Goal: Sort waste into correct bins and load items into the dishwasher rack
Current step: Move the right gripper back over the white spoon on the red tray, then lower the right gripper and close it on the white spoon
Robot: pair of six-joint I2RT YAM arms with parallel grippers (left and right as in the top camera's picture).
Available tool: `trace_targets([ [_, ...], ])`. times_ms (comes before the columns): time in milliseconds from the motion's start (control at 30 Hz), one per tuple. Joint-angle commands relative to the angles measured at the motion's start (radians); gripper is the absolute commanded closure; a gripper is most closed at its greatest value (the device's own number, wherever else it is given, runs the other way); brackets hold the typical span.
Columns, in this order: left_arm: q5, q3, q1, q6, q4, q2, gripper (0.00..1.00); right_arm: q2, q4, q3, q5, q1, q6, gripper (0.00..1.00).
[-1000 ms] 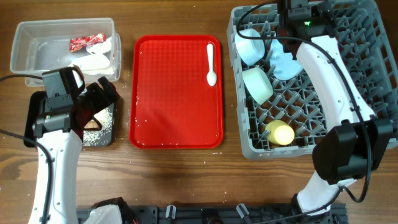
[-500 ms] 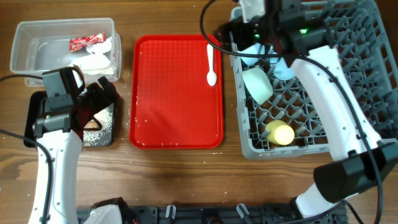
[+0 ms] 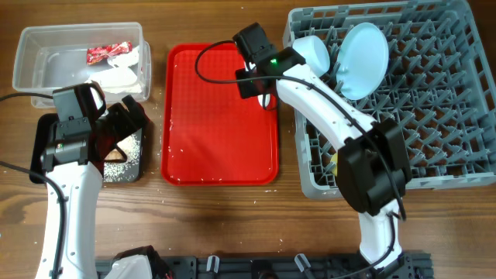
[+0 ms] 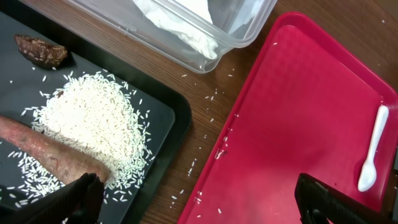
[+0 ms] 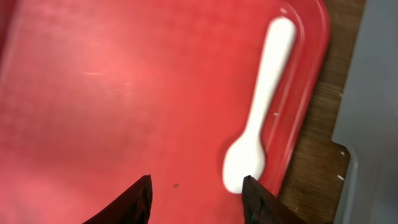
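Note:
The white spoon's wide end (image 5: 244,163) is in line with one finger of my right gripper, so next I move toward the red tray's edge (image 5: 303,118) before I close on the spoon.
The white spoon (image 5: 261,124) lies at the right edge of the red tray, its bowl just beside my right gripper's right finger (image 5: 258,202). My right gripper (image 5: 196,202) hovers open over the tray (image 3: 258,87) with nothing between its jaws. My left gripper (image 4: 199,205) is open wide above the black tray (image 4: 158,106), which holds rice (image 4: 93,124), a carrot-like stick (image 4: 50,152) and a dark scrap (image 4: 40,50). The clear tub (image 3: 35,58) holds a red wrapper (image 3: 108,52) and white paper (image 3: 124,76). In the grey rack (image 3: 434,116) stand a blue bowl (image 3: 314,53) and a plate (image 3: 364,50).
The flat red tray (image 3: 217,124) lies between the bins and the rack, with stray rice grains (image 4: 217,149) along its left rim and on the wood. My right arm (image 3: 333,116) crosses the rack's left side and hides what lies under it.
My right arm has swung left from the rack to the spoon on the red tray, and its jaws have narrowed. The left arm has not moved.

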Motion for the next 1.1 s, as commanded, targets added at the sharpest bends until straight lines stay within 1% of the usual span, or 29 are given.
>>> trace_targets([
  [0,-0.003,0.014,0.007,0.001,0.0,-0.009,0.0,0.055,-0.002,-0.003,0.037,-0.004,0.068,0.52],
  [233,-0.003,0.014,0.007,0.001,0.0,-0.009,0.0,0.114,-0.031,-0.003,0.09,-0.009,0.144,0.53],
  [400,-0.003,0.014,0.007,0.001,0.0,-0.009,0.0,0.138,-0.039,-0.003,0.095,-0.02,0.182,0.6],
  [633,-0.003,0.014,0.007,0.002,0.0,-0.009,0.0,0.174,-0.027,-0.005,0.095,-0.05,0.186,0.62],
  [667,-0.003,0.014,0.007,0.001,0.0,-0.009,0.0,0.174,-0.016,-0.005,0.094,-0.05,0.186,0.64],
  [733,-0.003,0.014,0.007,0.001,0.0,-0.009,0.0,0.176,-0.01,-0.005,0.085,-0.05,0.187,0.71],
  [800,-0.003,0.014,0.007,0.002,0.0,-0.009,0.0,0.178,-0.009,-0.005,0.069,-0.05,0.186,0.73],
  [1067,-0.003,0.014,0.007,0.001,0.0,-0.009,0.0,0.214,-0.009,-0.005,0.026,-0.05,0.185,0.74],
])
